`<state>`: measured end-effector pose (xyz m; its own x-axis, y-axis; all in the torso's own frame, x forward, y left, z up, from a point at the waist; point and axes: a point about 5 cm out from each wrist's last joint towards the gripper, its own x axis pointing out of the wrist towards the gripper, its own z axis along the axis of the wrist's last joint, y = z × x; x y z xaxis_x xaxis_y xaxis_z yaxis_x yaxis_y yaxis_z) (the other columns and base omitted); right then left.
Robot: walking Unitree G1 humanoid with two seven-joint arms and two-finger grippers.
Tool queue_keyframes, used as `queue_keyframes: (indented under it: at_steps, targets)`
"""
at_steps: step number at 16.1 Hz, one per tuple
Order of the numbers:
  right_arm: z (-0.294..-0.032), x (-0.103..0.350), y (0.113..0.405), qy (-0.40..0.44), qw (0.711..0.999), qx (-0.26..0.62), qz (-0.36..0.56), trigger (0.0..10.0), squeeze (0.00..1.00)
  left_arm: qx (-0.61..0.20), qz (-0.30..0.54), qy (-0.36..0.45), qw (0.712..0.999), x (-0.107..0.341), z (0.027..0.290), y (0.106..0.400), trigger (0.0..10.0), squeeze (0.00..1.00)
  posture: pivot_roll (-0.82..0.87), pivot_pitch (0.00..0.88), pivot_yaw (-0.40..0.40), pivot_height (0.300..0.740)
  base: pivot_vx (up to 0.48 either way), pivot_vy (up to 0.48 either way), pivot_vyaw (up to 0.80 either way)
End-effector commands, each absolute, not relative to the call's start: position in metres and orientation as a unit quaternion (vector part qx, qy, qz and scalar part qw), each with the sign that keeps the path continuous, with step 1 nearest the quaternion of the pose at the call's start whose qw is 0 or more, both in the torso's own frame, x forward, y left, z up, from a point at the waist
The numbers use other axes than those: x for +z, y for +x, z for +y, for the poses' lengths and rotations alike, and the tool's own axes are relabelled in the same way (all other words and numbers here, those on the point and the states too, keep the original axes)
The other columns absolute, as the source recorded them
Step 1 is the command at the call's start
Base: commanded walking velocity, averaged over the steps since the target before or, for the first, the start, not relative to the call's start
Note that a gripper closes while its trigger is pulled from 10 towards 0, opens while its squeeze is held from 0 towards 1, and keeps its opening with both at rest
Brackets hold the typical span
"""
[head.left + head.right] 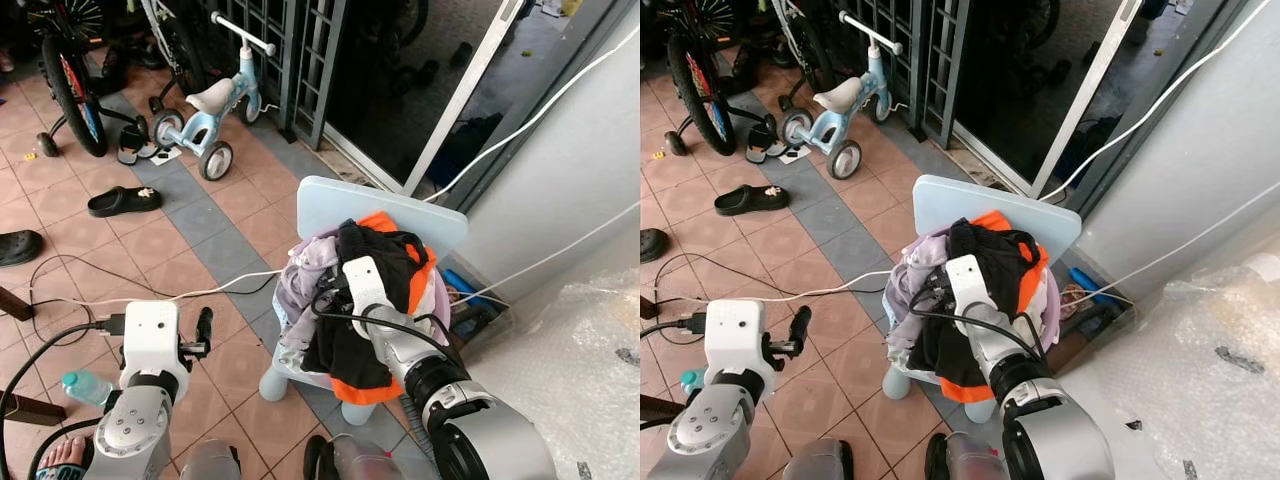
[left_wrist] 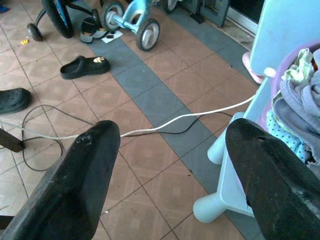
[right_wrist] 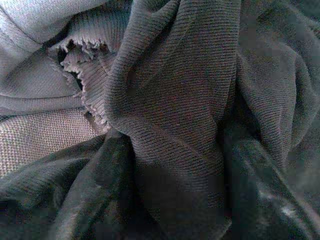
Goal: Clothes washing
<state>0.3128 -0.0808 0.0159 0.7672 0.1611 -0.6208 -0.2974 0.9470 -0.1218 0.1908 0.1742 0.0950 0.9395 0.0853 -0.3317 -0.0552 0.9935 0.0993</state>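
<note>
The black garment [image 1: 336, 338] is lying in loose folds on top of the orange one. It will come off alone and hang down long when I pick it up.
A heap of clothes [image 1: 385, 255] is piled on a small pale blue chair [image 1: 390, 205]: a black garment on top, an orange one [image 1: 422, 278] under it, lilac cloth [image 1: 305, 270] on the left side. My right arm reaches into the heap, and its wrist block [image 1: 362, 280] rests against the black garment. The right gripper [image 3: 180, 195] is buried in dark knit fabric, its fingers [image 3: 100, 175] spread with a fold bunched between them. To the left of the chair, my left gripper [image 2: 172, 132] hovers open over the tiled floor, holding nothing.
A white cable [image 1: 200, 293] crosses the floor to the chair. A child's balance bike [image 1: 215, 105], a bicycle [image 1: 70, 80] and black sandals [image 1: 122, 201] stand at the far left. A water bottle [image 1: 85, 387] and a person's foot [image 1: 62, 455] are near my left arm. Bubble wrap [image 1: 580, 360] lies right.
</note>
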Motion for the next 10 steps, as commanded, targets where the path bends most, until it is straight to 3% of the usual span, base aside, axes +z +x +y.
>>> queue_keyframes:
  at_steps: [1, 10]
  targets:
    - [-0.097, -0.002, 0.300, -0.106, 0.920, 0.099, 0.364, 0.0, 0.00, 0.038, 0.175, 0.046, 0.983, 0.094, 0.174, 0.189, 10.0, 0.00, 0.12, 0.140, -0.132, 0.740, 0.000, 0.000, 0.00]
    - [-0.102, 0.031, 0.309, 0.048, 0.946, 0.148, 0.285, 0.0, 0.00, 0.037, 0.160, 0.044, 0.985, 0.093, 0.174, 0.206, 10.0, 0.00, 0.09, 0.066, -0.122, 0.740, 0.000, 0.000, 0.00]
